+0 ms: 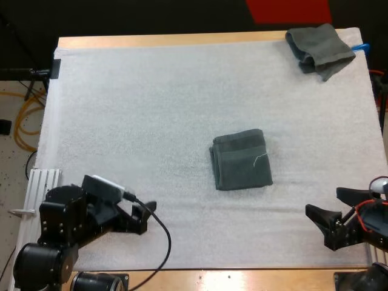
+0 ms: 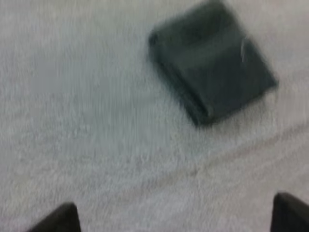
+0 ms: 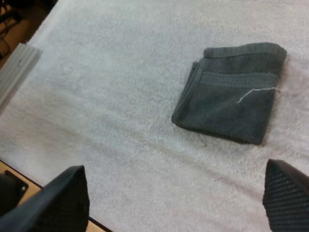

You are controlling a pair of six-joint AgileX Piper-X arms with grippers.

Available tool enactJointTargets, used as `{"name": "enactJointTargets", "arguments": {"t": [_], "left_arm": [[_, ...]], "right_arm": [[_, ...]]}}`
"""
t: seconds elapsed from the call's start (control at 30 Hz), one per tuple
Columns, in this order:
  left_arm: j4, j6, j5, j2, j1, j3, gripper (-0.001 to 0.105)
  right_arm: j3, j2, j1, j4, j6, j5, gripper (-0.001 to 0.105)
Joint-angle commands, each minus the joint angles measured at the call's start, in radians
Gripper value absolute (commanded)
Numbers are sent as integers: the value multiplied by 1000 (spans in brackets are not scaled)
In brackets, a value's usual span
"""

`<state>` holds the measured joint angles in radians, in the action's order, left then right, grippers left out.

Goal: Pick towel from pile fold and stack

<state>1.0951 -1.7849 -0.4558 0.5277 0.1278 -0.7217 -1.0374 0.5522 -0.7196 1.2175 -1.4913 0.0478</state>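
Note:
The folded towel (image 1: 242, 160) should stay square when the robot pulls it across the mat, because stacked layers (image 1: 215, 168) lie close together along one edge.
A folded dark grey-green towel (image 1: 241, 160) lies flat near the middle of the white mat, with a loose white thread on its top. The left wrist view has the folded towel (image 2: 212, 63) ahead of my fingers, and the right wrist view has the folded towel (image 3: 231, 93) too. A crumpled towel (image 1: 319, 50) sits at the mat's far right corner. My left gripper (image 1: 144, 217) is raised at the near left, open, with nothing between its fingers. My right gripper (image 1: 330, 207) is at the near right, open and apart from both towels.
The white mat (image 1: 151, 109) covers most of the wooden table. A ribbed metal rail (image 1: 41, 185) runs along the table's near left edge. Yellow cable lies on the floor beyond the left side.

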Motion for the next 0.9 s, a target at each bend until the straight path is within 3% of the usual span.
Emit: {"name": "enactJointTargets", "arguments": {"t": [0.0,0.27,0.63,0.87], "left_arm": [[-59,-42,-13,16,0,-6,76],[-249,-164,-52,215,42,-6,76],[-682,-369,-9,691,290,-10,83],[-741,-434,-17,979,343,-104,83]], "right_arm": [[-4,9,-2,6,-17,-6,72],[-4,13,-2,-9,-17,-6,72],[-4,13,-2,-9,-8,-6,72],[-4,13,-2,-9,-8,1,72]]}}
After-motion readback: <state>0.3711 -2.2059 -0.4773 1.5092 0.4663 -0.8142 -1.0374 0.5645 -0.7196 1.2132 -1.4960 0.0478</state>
